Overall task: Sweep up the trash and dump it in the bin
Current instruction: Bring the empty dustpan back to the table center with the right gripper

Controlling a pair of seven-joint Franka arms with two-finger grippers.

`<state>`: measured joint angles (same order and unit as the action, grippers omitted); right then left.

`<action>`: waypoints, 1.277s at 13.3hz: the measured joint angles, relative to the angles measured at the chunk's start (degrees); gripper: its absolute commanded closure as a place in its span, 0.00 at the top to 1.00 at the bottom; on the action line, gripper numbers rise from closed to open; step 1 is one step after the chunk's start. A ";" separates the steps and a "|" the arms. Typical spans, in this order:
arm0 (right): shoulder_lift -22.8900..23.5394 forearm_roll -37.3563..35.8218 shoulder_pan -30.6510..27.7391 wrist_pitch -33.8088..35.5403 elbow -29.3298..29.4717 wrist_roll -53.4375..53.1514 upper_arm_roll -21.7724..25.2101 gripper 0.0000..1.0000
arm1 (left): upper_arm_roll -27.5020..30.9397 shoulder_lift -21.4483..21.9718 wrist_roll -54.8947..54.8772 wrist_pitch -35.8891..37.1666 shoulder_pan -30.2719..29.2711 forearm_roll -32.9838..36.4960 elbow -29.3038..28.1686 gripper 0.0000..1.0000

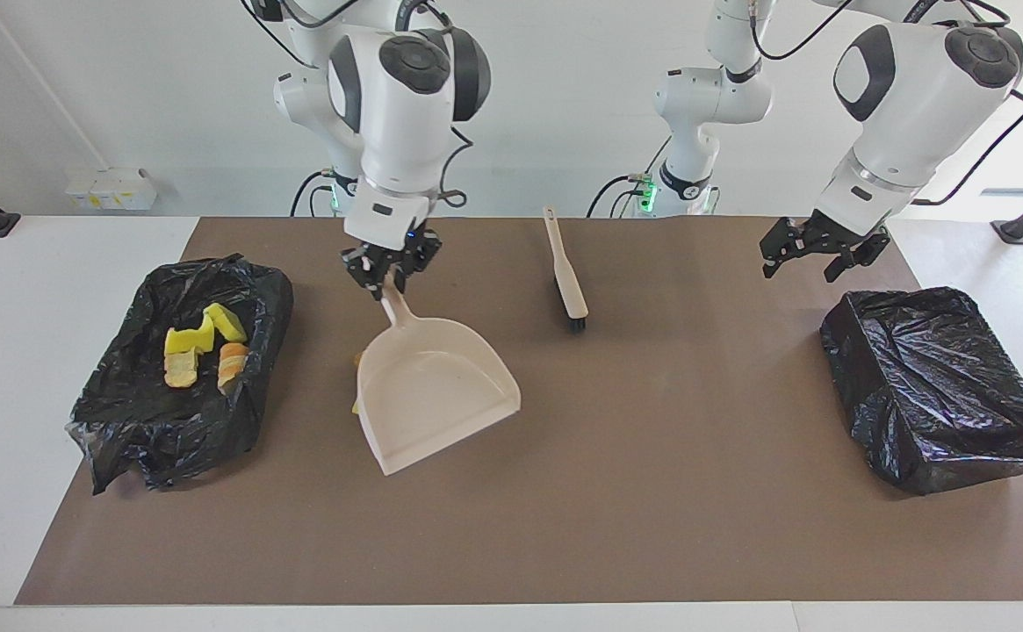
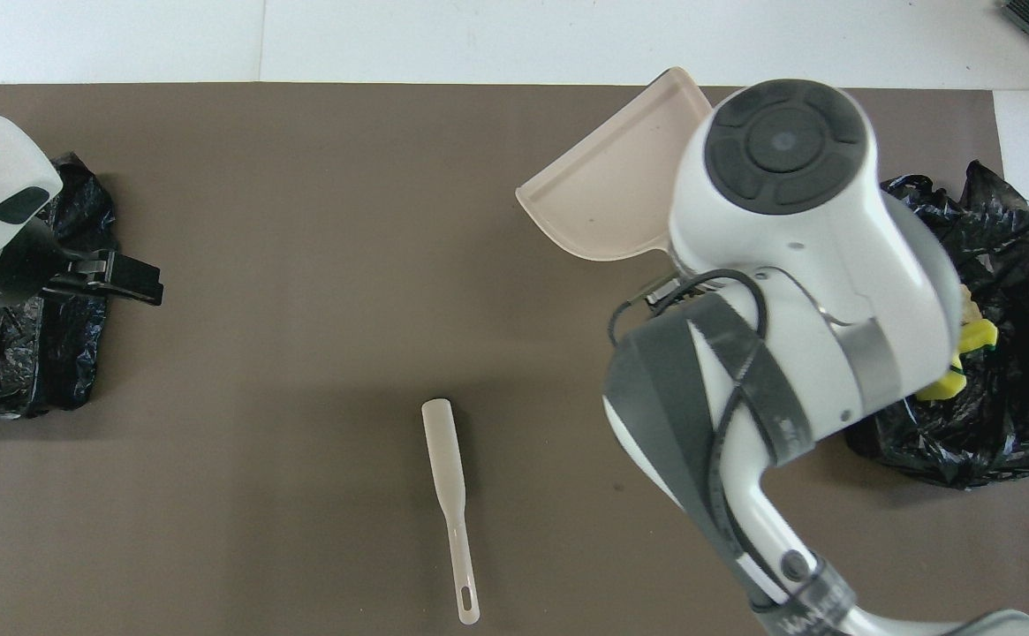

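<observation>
The beige dustpan (image 2: 627, 170) will keep the swept trash together inside when I carry it, because a raised rim (image 2: 586, 255) curves around the back of the scoop.
My right gripper (image 1: 385, 279) is shut on the handle of the beige dustpan (image 1: 436, 391), whose scoop is empty; the pan also shows in the overhead view (image 2: 611, 190). Several trash chunks lie in the black-lined bin (image 1: 125, 421) at the right arm's end: yellow wedges (image 1: 190, 338) and beige and orange lumps (image 1: 232, 362). Two small yellow bits (image 1: 358, 358) peek out from under the pan's edge on the bin's side. The brush (image 1: 565, 272) lies on the mat, untouched. My left gripper (image 1: 814, 254) hangs open and empty above the edge of the second bin (image 1: 941, 386).
The second black-lined bin holds nothing that I can see and stands at the left arm's end (image 2: 2, 371). The brown mat (image 1: 651, 491) covers the table. A small white box sits off the mat near the wall.
</observation>
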<state>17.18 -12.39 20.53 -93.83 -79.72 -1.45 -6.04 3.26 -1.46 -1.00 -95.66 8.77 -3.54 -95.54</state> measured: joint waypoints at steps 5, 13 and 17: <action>12.78 8.26 4.82 -12.47 6.62 -21.08 -1.53 0.00 | 0.00 0.00 -0.01 0.00 0.00 0.00 0.00 1.00; 19.73 11.63 8.10 -17.90 6.90 -32.58 -3.21 0.00 | 0.00 0.00 -0.03 0.00 0.00 0.00 0.00 1.00; 20.50 14.20 7.56 -20.32 6.10 -32.86 -3.18 0.00 | 0.00 0.00 -0.03 0.00 0.00 0.00 0.00 1.00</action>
<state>37.68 1.80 28.09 -114.15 -73.62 -34.30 -9.22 3.26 -1.46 -1.03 -95.66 8.77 -3.54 -95.54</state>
